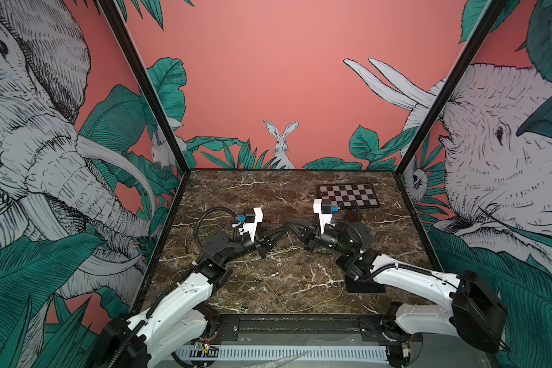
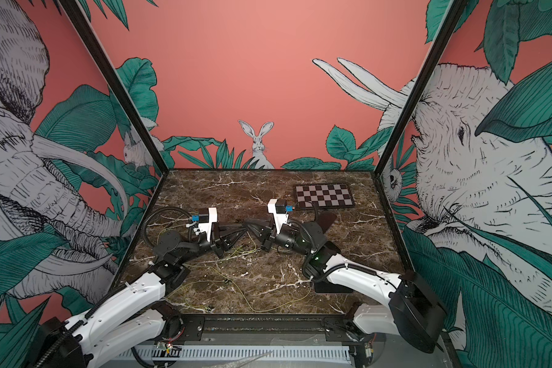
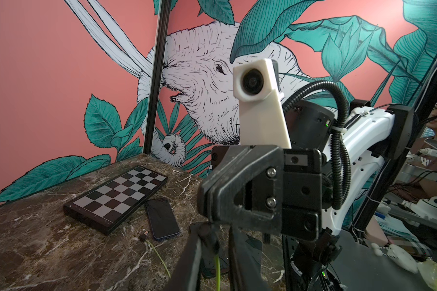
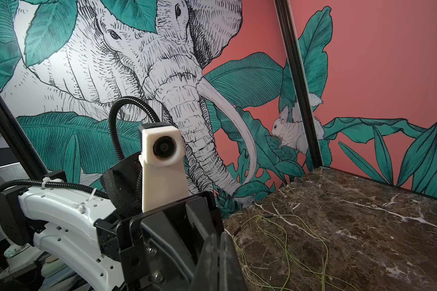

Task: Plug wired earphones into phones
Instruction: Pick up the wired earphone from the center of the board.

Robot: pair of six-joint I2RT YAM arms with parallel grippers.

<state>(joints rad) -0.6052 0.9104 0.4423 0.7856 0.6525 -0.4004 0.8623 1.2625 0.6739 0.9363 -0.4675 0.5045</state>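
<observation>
Next, I back my right gripper off and steady the middle phone (image 3: 208, 265) first, since it lies loose while my left gripper has the dark plug (image 3: 209, 235) in its gap.
Both grippers meet tip to tip above the table's middle. Seen from the left wrist, my left gripper (image 3: 216, 231) stands slightly open. A yellow-green earphone cord (image 3: 217, 267) hangs loose in its gap, topped by a dark plug (image 3: 212, 238). The plug seems to hang from the pressed-together tips of my right gripper (image 3: 204, 200), which is shut. Other cords (image 1: 287, 306) lie looped on the marble. One phone (image 3: 162, 218) lies beside the checkerboard, with a loose plug (image 3: 143, 235) next to it. A second phone (image 3: 252, 245) lies under the grippers. A third phone (image 1: 365, 285) sits beneath my right arm.
A checkerboard plate (image 1: 348, 196) lies at the back right of the marble table (image 1: 236, 191). Printed walls and black frame posts close in three sides. More cord loops (image 4: 288, 241) lie on the left half of the table.
</observation>
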